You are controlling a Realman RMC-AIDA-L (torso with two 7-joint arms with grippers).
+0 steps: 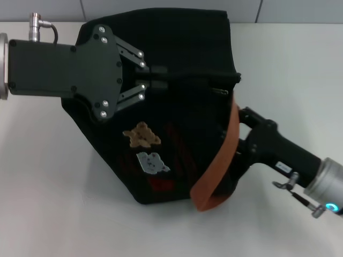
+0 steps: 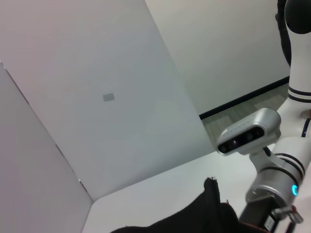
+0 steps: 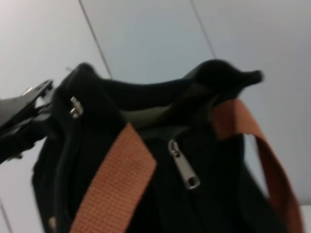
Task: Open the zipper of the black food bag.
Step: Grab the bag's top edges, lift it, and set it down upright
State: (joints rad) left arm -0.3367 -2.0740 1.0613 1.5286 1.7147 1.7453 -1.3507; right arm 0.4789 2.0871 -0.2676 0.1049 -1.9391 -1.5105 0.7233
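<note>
The bag's side behind the orange-brown strap [image 1: 232,131] is pressed by my right gripper, so next I back off, open wide and close higher, at the top fold's end [image 1: 236,78].
The black food bag [image 1: 177,134] stands mid-table, with a tan and a pale blue bear patch on its side and an orange-brown strap [image 1: 222,155]. My left gripper [image 1: 154,76] reaches in from the left and is shut on the bag's top ridge. A small silver zipper pull [image 1: 218,91] lies near the bag's right end. It hangs on the black zip track in the right wrist view as pull tab [image 3: 185,166]. My right gripper [image 1: 247,124] is pressed against the bag's right side, partly behind the strap. A strip of pale lining [image 3: 146,115] shows at the bag's mouth.
The white table [image 1: 48,203] ends at a pale wall behind the bag. A second silver zipper pull [image 3: 74,107] sits near the bag's top edge in the right wrist view. The left wrist view shows the wall, the bag's top [image 2: 209,213] and the right arm's wrist [image 2: 265,191].
</note>
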